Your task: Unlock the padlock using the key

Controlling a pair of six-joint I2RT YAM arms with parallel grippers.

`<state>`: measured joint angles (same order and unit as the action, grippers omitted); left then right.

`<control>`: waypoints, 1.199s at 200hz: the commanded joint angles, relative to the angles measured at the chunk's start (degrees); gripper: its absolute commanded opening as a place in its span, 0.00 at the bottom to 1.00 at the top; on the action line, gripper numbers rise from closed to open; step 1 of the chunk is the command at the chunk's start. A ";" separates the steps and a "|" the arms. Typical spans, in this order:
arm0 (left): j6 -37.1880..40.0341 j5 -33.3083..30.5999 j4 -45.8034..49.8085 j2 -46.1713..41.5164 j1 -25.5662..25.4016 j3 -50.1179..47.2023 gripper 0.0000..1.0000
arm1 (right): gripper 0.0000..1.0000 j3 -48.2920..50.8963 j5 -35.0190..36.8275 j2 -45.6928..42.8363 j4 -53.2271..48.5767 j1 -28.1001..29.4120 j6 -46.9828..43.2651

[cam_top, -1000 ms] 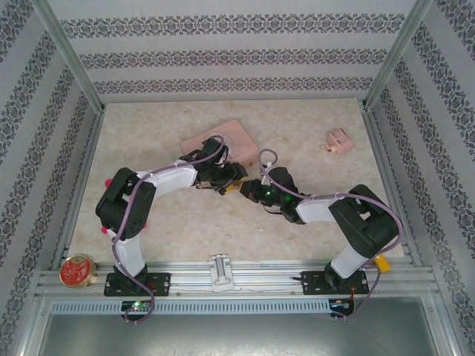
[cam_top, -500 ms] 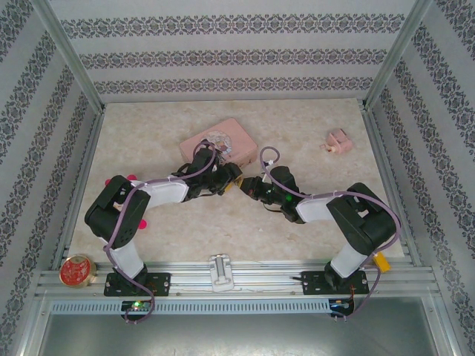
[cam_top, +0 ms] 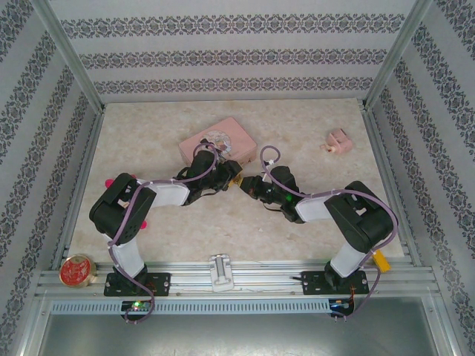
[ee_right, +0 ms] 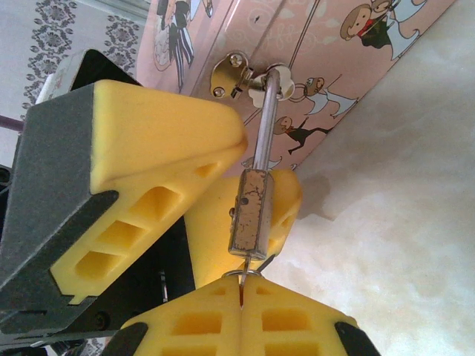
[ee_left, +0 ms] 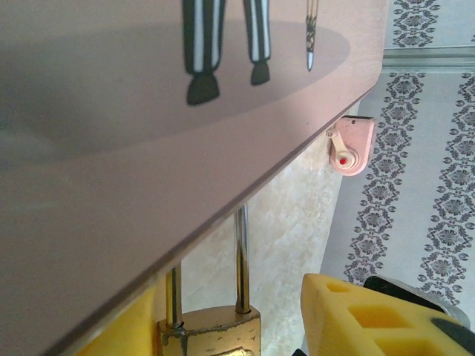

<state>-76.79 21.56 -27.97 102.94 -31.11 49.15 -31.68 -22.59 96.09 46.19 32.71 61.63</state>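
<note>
The padlock's body (ee_right: 252, 213) is loose between the left gripper's open fingers, so the left gripper should clamp it before the right gripper takes a new grip on the key (ee_right: 246, 265) and turns it.
The small brass padlock (ee_right: 250, 211) hangs by its silvery shackle (ee_left: 241, 259) from the hasp of the pink tin (ee_right: 334, 59). My left gripper (ee_left: 223, 319) straddles the padlock (ee_left: 211, 330), open: one yellow pad lies against the body, and the other finger (ee_left: 356, 315) stands off to the right with a gap. My right gripper (ee_right: 243, 297) is just below the lock, shut on the thin metal key (ee_right: 243, 278). The key's tip meets the bottom of the padlock and its wire ring rests on the fingertips. From above, both grippers meet at the padlock (cam_top: 239, 180) in front of the tin (cam_top: 217, 142).
A small pink lump (cam_top: 339, 141) lies at the back right of the table. A red disc (cam_top: 76, 270) and a white block (cam_top: 221, 271) sit on the front rail. Patterned walls close in three sides.
The left arm has shifted its elbow and drawn its wrist back to the left and front, off the tin, its gripper round the padlock. The right gripper has stayed shut at the lock, barely moving.
</note>
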 commanded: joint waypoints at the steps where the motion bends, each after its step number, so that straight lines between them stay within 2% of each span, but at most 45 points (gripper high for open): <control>1: -2.45 0.81 -3.71 1.03 -0.18 -0.83 0.49 | 0.00 -0.67 -0.35 0.91 4.32 -0.69 0.34; 34: -3.45 1.69 -5.21 0.93 -0.21 -0.86 0.43 | 0.01 -0.59 -0.18 1.51 4.86 -0.72 0.69; 82: -1.75 1.04 -2.34 -1.21 -0.18 -1.00 0.31 | 0.02 -0.47 0.05 2.16 5.11 -0.82 0.96; 115: -1.56 0.86 -1.87 -1.38 -0.18 -0.76 0.25 | 0.07 -0.58 -0.03 2.43 5.23 -0.88 1.00; 130: -1.86 0.95 -2.15 -1.21 -0.18 -0.83 0.18 | 0.09 -0.65 0.00 2.52 5.18 -0.89 0.89; 160: -2.13 0.85 -2.53 -1.31 -0.18 -1.16 0.14 | 0.13 -0.40 -0.06 2.57 5.05 -1.07 0.70; 180: -2.13 0.52 -2.12 -1.64 -0.18 -1.28 0.00 | 0.15 -0.46 -0.09 2.44 4.87 -1.24 0.52; 240: -1.69 0.10 -0.71 -2.04 -0.18 -0.96 0.00 | 0.18 -0.93 -0.70 1.93 3.40 -1.68 -0.93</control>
<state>-76.62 19.38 -29.15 103.02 -31.00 48.49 -31.68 -22.63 97.80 49.47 31.59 62.65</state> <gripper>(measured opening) 0.188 0.168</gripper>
